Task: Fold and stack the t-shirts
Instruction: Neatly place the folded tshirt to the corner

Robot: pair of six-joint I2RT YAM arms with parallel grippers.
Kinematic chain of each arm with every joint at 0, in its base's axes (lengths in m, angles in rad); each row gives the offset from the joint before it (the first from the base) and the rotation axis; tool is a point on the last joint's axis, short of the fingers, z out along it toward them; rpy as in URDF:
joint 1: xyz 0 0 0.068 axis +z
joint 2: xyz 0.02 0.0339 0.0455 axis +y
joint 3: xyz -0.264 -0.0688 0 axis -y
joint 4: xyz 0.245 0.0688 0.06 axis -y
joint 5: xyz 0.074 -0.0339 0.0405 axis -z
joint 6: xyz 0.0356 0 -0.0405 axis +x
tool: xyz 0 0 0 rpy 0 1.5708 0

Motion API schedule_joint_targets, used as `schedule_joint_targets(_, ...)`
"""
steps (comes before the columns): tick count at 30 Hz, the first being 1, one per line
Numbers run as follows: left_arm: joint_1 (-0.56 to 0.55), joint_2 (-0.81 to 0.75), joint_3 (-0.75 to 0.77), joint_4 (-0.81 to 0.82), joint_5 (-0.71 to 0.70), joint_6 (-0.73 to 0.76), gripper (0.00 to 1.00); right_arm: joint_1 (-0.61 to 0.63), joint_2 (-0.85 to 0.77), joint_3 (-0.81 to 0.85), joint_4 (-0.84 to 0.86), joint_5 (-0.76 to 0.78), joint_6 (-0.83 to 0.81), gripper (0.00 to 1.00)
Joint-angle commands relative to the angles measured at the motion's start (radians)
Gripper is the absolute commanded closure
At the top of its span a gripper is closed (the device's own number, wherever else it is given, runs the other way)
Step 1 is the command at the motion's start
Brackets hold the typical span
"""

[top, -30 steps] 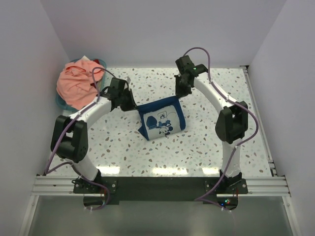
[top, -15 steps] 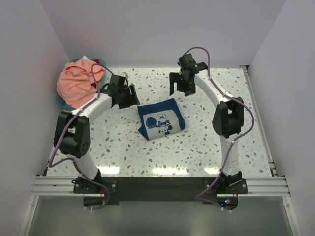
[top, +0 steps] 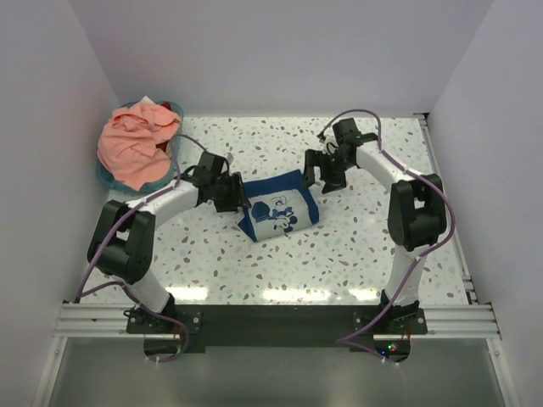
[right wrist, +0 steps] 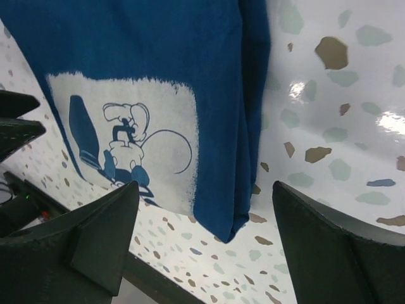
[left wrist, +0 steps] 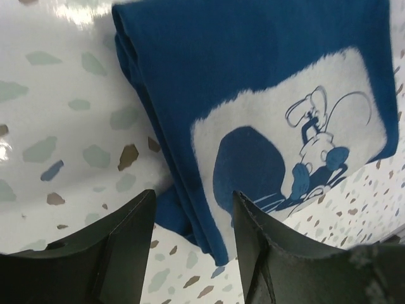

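Note:
The open fingers of the robot's right gripper are on both sides of the navy blue t-shirt's folded side edge (right wrist: 237,142), so the gripper keeps going down until they surround its layers (right wrist: 226,212) near the t-shirt's corner, then close.
The navy blue t-shirt (top: 278,208) lies folded on the speckled table, its white cartoon print facing up. My left gripper (top: 233,197) hovers at its left edge, and in the left wrist view the gripper (left wrist: 193,215) stands open with the shirt (left wrist: 253,76) corner's folded layers loose between the fingers. My right gripper (top: 321,174) is at the shirt's far right corner. The right wrist view shows this gripper (right wrist: 205,187) wide open over the folded edge of the shirt (right wrist: 139,50), touching nothing. The salmon-pink t-shirt (top: 134,148) is heaped at the back left.
A round teal basket (top: 106,178) at the back left corner holds the pink heap. White walls close in the table on the left, back and right. The arm bases sit on a dark rail (top: 271,318) at the near edge.
Both grippers have opened and let go of the navy shirt, which dropped flat. The arms drew back, then came down again at its left and right edges.

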Motion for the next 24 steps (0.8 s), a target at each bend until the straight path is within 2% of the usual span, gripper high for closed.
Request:
schedule_joint_targets(1, -0.014, -0.053, -0.047, 0.038, 0.041, -0.037, 0.44, -0.014, -0.017, -0.047, 0.084, -0.145, -0.034, 0.11)
schedule_joint_targets(5, -0.015, -0.054, -0.098, 0.057, 0.074, -0.054, 0.43, -0.028, 0.015, -0.068, 0.092, -0.168, -0.051, 0.1)
schedule_joint_targets(9, -0.015, -0.057, -0.176, 0.157, 0.12, -0.093, 0.42, -0.035, 0.031, -0.093, 0.113, -0.191, -0.07, 0.08)
schedule_joint_targets(24, -0.023, -0.007, -0.242, 0.209, 0.122, -0.108, 0.51, -0.037, 0.089, -0.208, 0.193, -0.246, -0.084, 0.1)
